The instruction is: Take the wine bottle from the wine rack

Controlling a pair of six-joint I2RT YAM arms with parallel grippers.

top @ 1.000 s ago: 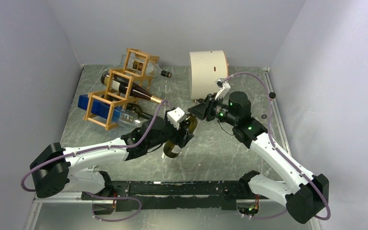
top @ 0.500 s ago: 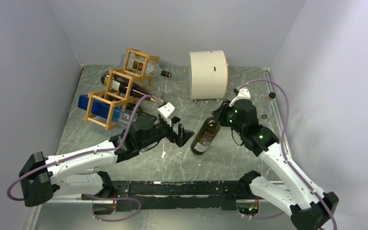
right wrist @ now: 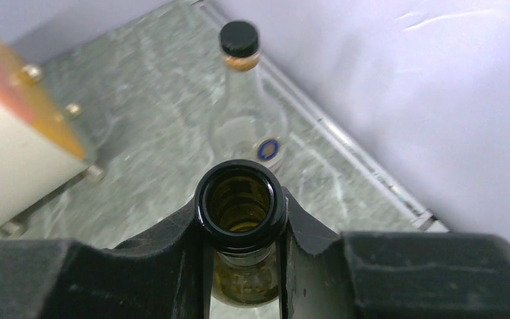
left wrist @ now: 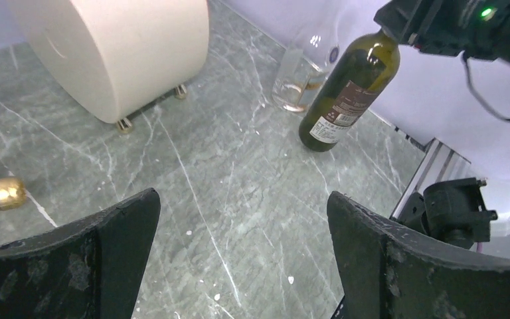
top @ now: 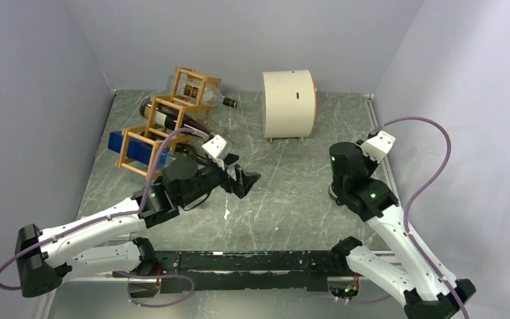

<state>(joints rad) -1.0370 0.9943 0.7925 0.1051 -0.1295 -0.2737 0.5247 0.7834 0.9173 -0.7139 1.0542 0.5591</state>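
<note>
My right gripper is holding the olive-green wine bottle (left wrist: pixel 350 95) upright over open surface (left wrist: pixel 352 149) beside the clear bottle, and I should now lower it until its base stands flat.
The orange-brown wine rack (top: pixel 166 126) stands at the back left with a dark gold-capped bottle (top: pixel 176 121), a clear bottle and a blue bottle lying in its cells. My right gripper (right wrist: pixel 242 222) is shut on the neck of an olive-green wine bottle (right wrist: pixel 240 199). The bottle stands about upright at the table's right side, its base at or just above the surface, as the left wrist view shows (left wrist: pixel 345 93). In the top view the right wrist (top: pixel 348 166) hides it. My left gripper (top: pixel 244 179) is open and empty near the rack's front; it also shows in the left wrist view (left wrist: pixel 242 206).
A cream cylindrical drum (top: pixel 289 103) lies at the back centre. A clear black-capped bottle (right wrist: pixel 246 113) stands just beyond the held bottle, near the right rail; it also shows in the left wrist view (left wrist: pixel 302 73). Grey walls close in left, back and right.
The left gripper let go of the green bottle and drew back left toward the rack. The right gripper carried the bottle from the table's middle to the right side and turned it upright.
</note>
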